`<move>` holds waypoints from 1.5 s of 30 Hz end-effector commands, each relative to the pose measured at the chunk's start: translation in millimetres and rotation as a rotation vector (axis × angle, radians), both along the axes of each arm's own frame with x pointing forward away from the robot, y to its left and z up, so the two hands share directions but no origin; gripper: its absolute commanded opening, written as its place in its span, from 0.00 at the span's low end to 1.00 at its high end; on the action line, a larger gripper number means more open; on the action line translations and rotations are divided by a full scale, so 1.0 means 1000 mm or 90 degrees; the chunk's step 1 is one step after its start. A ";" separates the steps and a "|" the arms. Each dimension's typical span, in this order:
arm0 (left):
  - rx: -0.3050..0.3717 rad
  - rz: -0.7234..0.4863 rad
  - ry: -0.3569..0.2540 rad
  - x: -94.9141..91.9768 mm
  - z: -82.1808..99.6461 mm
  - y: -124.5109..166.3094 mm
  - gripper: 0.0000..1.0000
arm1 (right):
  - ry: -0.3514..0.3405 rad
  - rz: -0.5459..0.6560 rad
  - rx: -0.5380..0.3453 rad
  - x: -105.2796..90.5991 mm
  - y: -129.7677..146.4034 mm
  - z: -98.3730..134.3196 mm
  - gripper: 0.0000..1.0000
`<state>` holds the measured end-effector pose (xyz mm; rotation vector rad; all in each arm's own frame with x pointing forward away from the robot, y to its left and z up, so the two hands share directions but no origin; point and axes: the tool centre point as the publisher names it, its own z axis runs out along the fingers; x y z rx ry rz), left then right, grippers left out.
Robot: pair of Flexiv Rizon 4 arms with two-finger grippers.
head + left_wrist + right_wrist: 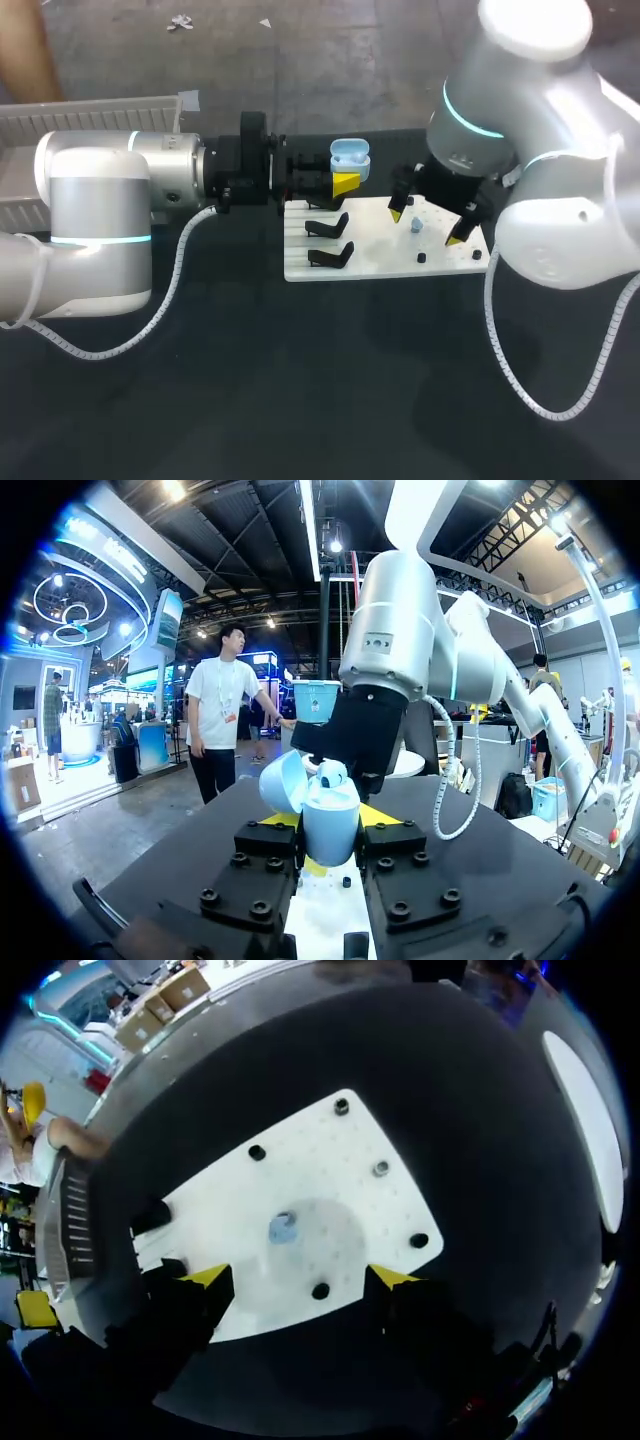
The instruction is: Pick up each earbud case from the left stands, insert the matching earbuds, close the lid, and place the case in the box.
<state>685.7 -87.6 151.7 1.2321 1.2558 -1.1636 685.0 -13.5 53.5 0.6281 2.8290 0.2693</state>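
I can see a dark rim (289,1216) peeking out next to the blue earbud (417,226), so the earbud will come loose and show a peg when I lift it.
A light blue earbud case (349,158) with its lid open is held upright above the far edge of the white board (380,262); my left gripper (344,181) is shut on it. In the left wrist view the case (331,825) sits between the left gripper's (328,832) fingers, lid (282,781) tipped aside and one earbud (332,773) seated inside. A small blue earbud (416,226) lies on the board. My right gripper (428,226) hangs open straddling it, above the earbud (283,1227) on the board (340,1160), right gripper (300,1278) fingers wide apart.
Three empty black stands (328,226) (331,257) sit on the board's left part. Several small black pegs (419,1241) dot the board around the earbud. A white ribbed tray (90,112) lies at the far left behind my left arm.
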 end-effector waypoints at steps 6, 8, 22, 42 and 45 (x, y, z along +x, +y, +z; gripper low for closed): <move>-0.002 0.002 -0.002 -0.001 -0.001 0.000 0.00 | -0.033 -0.018 -0.008 0.011 0.000 -0.009 0.79; -0.002 0.002 -0.002 -0.001 -0.001 0.000 0.00 | -0.035 -0.019 -0.007 0.013 0.002 -0.010 0.79; -0.002 0.002 -0.002 -0.001 -0.001 0.000 0.00 | -0.035 -0.016 -0.009 0.023 0.006 -0.019 0.58; -0.002 0.002 -0.002 -0.001 -0.001 0.000 0.00 | -0.035 -0.028 -0.007 0.029 0.006 -0.024 0.45; -0.002 0.002 -0.002 -0.001 -0.001 0.000 0.00 | -0.035 -0.027 -0.007 0.029 0.006 -0.024 0.45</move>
